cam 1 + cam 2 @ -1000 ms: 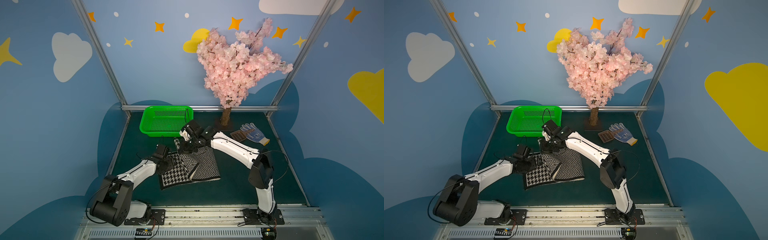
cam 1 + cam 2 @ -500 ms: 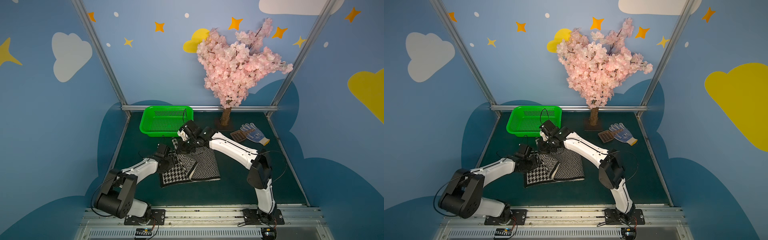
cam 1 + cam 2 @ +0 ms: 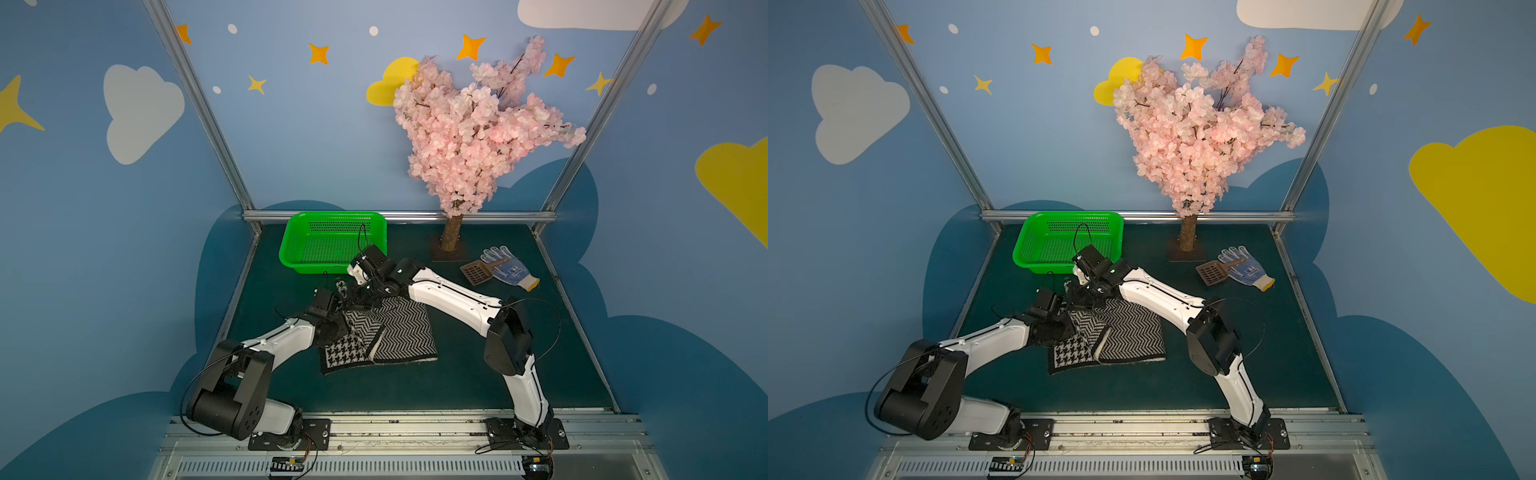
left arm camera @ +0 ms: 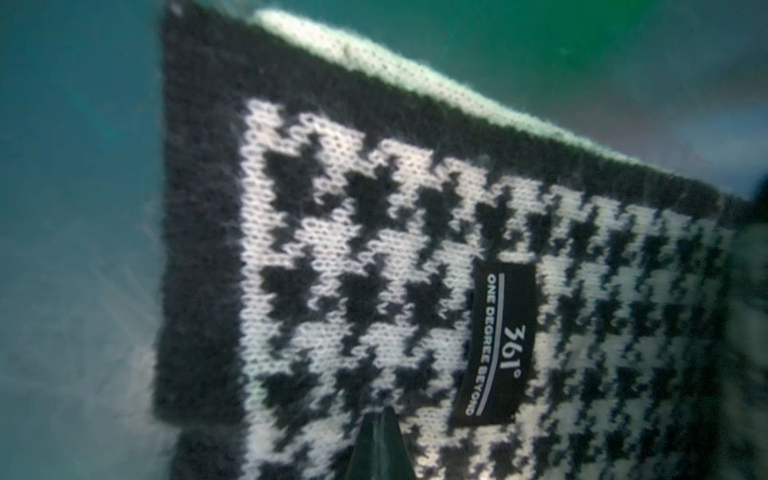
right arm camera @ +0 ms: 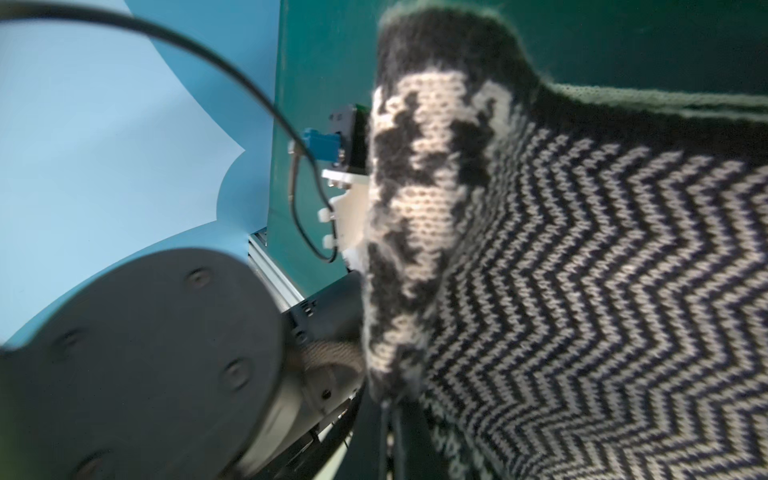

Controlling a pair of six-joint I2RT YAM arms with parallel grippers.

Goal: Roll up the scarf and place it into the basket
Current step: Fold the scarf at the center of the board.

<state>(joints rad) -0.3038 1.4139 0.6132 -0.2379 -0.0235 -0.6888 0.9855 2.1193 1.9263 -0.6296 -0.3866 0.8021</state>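
My right gripper is to take the far corner (image 3: 420,304) nearest the scoop. The scarf's upper layer slants back off the houndstooth flap (image 3: 345,354), so I should flatten it first.
The black-and-white scarf (image 3: 399,332) (image 3: 1129,336) lies folded on the dark green table, herringbone side up, with a houndstooth flap at its front left. My right gripper (image 3: 347,291) (image 3: 1069,289) is shut on the scarf's far left corner and holds it off the table; in the right wrist view the cloth (image 5: 582,249) hangs from the gripper (image 5: 388,419). My left gripper (image 3: 344,309) (image 3: 1068,309) sits just in front of it, at the scarf's left edge. In the left wrist view it (image 4: 380,432) is shut against the houndstooth side (image 4: 374,249). The green basket (image 3: 332,214) (image 3: 1071,214) stands behind both grippers with nothing in it.
A pink blossom tree (image 3: 453,232) stands at the back middle. A brown scoop (image 3: 476,272) and a blue-dotted glove (image 3: 509,268) lie at the back right. Metal frame posts and blue walls close in the table. The two wrists are very close together.
My left gripper has closed at the scarf's left edge. The right gripper has shifted slightly left with the lifted corner.
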